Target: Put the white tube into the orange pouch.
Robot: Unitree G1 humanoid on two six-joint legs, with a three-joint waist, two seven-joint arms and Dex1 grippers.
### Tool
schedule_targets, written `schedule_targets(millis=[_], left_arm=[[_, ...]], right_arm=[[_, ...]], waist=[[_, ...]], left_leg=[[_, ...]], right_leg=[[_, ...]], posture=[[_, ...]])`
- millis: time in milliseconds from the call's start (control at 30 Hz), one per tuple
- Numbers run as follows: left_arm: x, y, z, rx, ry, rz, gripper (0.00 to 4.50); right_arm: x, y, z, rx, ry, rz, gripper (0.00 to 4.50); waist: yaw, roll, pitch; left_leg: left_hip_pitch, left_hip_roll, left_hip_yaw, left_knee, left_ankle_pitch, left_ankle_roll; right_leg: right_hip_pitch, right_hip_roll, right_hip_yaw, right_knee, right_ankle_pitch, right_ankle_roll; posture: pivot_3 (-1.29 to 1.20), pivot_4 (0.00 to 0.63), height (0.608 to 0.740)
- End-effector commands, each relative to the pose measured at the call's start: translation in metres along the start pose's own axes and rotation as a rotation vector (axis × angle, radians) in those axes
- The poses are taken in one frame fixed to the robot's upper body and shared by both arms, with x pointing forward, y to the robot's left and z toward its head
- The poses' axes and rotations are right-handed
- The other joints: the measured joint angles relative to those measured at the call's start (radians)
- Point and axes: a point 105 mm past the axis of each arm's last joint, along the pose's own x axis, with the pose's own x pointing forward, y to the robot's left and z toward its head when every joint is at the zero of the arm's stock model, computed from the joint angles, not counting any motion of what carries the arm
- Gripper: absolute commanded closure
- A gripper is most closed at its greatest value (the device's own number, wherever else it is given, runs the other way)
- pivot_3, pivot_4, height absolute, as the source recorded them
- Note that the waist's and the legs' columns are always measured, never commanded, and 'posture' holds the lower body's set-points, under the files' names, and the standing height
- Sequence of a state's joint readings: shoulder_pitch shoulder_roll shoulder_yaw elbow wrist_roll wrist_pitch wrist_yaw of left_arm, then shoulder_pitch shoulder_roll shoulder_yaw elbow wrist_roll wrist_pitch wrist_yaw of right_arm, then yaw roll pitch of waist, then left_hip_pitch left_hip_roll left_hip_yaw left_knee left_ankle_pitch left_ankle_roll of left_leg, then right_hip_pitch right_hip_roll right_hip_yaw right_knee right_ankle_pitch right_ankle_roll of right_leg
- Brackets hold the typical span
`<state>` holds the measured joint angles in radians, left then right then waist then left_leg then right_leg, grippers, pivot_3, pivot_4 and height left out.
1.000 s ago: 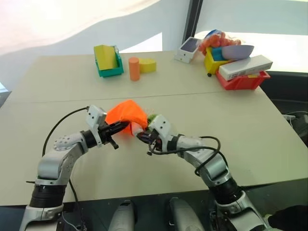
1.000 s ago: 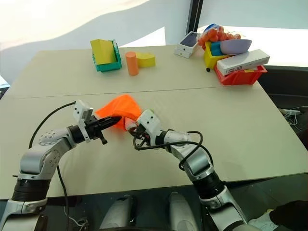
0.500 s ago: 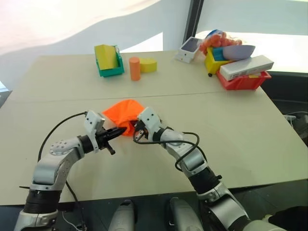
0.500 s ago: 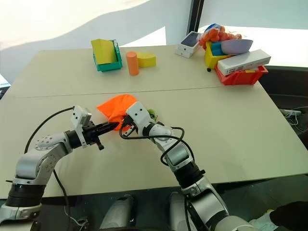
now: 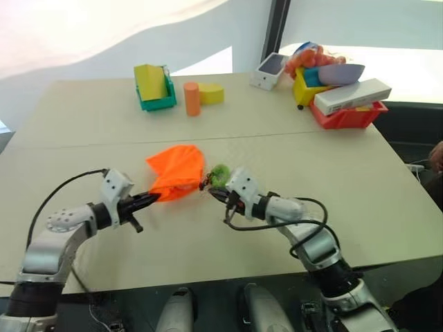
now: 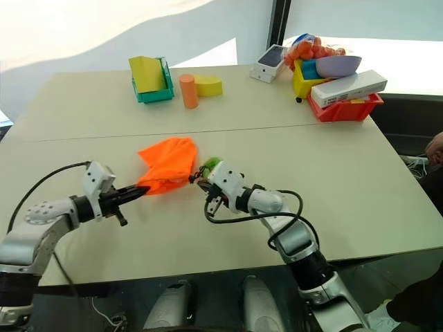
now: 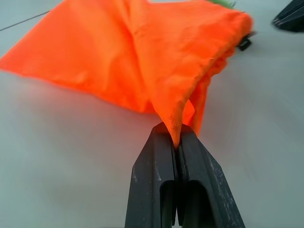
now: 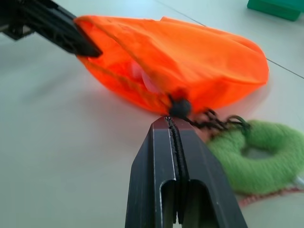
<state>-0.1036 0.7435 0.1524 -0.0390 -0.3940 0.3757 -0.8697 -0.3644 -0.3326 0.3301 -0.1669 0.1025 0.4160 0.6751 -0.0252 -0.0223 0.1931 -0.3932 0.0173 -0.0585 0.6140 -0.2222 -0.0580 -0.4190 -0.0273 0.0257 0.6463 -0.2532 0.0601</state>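
Note:
The cord to the green ring point(image 8: 217, 121) is slack, so my right gripper should pull the ring and my left gripper should move from the pouch's opening to the black cord stopper point(image 8: 180, 107).
The orange pouch point(image 5: 176, 173) lies on the table's middle with its mouth toward me. My left gripper point(image 5: 149, 198) is shut on the fabric of the mouth's edge point(image 7: 175, 128) and holds it stretched to the left. Inside the mouth a pale shape point(image 8: 142, 78) shows, apparently the white tube, mostly hidden by fabric. My right gripper point(image 8: 169, 122) is shut, its tips right at the black cord stopper point(image 8: 179, 107); no fabric is between its fingers. The dark cord runs from there to the green ring point(image 5: 219, 173), which lies beside the pouch.
At the back stand a green bin with a yellow block point(image 5: 156, 86), an orange cylinder point(image 5: 193, 98) and a yellow piece point(image 5: 212, 93). Back right are a small white box point(image 5: 271, 69), a yellow bin, a purple bowl and a red tray point(image 5: 349, 114) bearing a long white box. A person's hand point(image 5: 437, 155) shows at the right edge.
My left gripper has drawn the pouch's edge leftward and lower. My right gripper reached to the pouch mouth, then drew back to the right. The white end seen at the mouth is now inside.

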Motion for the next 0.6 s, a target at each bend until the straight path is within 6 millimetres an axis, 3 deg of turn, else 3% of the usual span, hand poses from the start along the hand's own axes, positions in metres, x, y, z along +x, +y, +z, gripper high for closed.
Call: schedule_targets(millis=[33, 133, 200, 233, 367, 500, 600], left_arm=[[-0.013, 0.024, 0.003, 0.071, -0.013, 0.109, 4.50], [-0.017, 0.037, 0.005, 0.091, -0.036, 0.183, 4.50], [-0.016, 0.035, 0.008, 0.091, -0.065, 0.175, 4.50], [-0.014, 0.030, 0.010, 0.079, -0.081, 0.149, 4.50], [-0.015, 0.019, 0.013, 0.051, -0.103, 0.104, 3.29], [-0.021, 0.023, 0.023, 0.026, -0.139, 0.126, 1.33], [-0.028, 0.029, 0.037, -0.003, -0.191, 0.146, 1.33]], right_arm=[[-0.001, 0.003, 0.014, -0.039, -0.042, 0.026, 3.61], [0.005, -0.002, 0.015, -0.084, -0.035, -0.006, 2.13], [0.009, -0.007, 0.017, -0.101, -0.040, -0.031, 1.11], [0.011, -0.010, 0.018, -0.113, -0.038, -0.040, 1.11], [0.017, -0.014, 0.014, -0.172, -0.016, -0.046, 1.06], [0.027, -0.019, 0.012, -0.245, -0.003, -0.048, 1.06], [0.034, -0.019, 0.007, -0.269, 0.009, -0.044, 1.06]], waist=[[0.000, 0.000, 0.000], [0.002, 0.000, 0.000], [0.002, 0.000, 0.000], [0.002, 0.000, 0.000], [0.005, 0.000, 0.000], [0.004, 0.000, 0.000], [0.004, 0.000, 0.000]], left_leg=[[0.000, 0.000, 0.000, 0.000, 0.000, 0.000], [0.000, 0.000, 0.000, 0.000, 0.000, 0.000], [0.000, 0.000, 0.000, 0.000, 0.000, 0.000], [0.000, 0.000, 0.001, 0.000, 0.000, 0.000], [-0.001, 0.000, 0.001, 0.000, 0.000, 0.000], [-0.001, 0.000, 0.001, 0.000, 0.000, 0.000], [-0.001, 0.000, 0.001, 0.000, 0.000, 0.000]], right_leg=[[0.000, 0.000, 0.000, 0.000, 0.000, 0.000], [0.000, 0.000, 0.000, 0.000, 0.000, 0.000], [0.000, 0.000, 0.000, 0.000, 0.000, 0.000], [0.000, 0.000, 0.000, 0.000, 0.000, 0.000], [0.000, -0.001, 0.000, 0.000, 0.000, 0.000], [-0.001, 0.000, 0.000, 0.001, 0.000, 0.000], [-0.001, 0.000, 0.000, 0.001, 0.000, 0.000]], posture=[[0.00, 0.150, 0.740], [0.00, 0.150, 0.740], [0.00, 0.150, 0.740], [0.00, 0.150, 0.740], [0.00, 0.150, 0.740], [0.00, 0.150, 0.740], [0.00, 0.150, 0.740]])
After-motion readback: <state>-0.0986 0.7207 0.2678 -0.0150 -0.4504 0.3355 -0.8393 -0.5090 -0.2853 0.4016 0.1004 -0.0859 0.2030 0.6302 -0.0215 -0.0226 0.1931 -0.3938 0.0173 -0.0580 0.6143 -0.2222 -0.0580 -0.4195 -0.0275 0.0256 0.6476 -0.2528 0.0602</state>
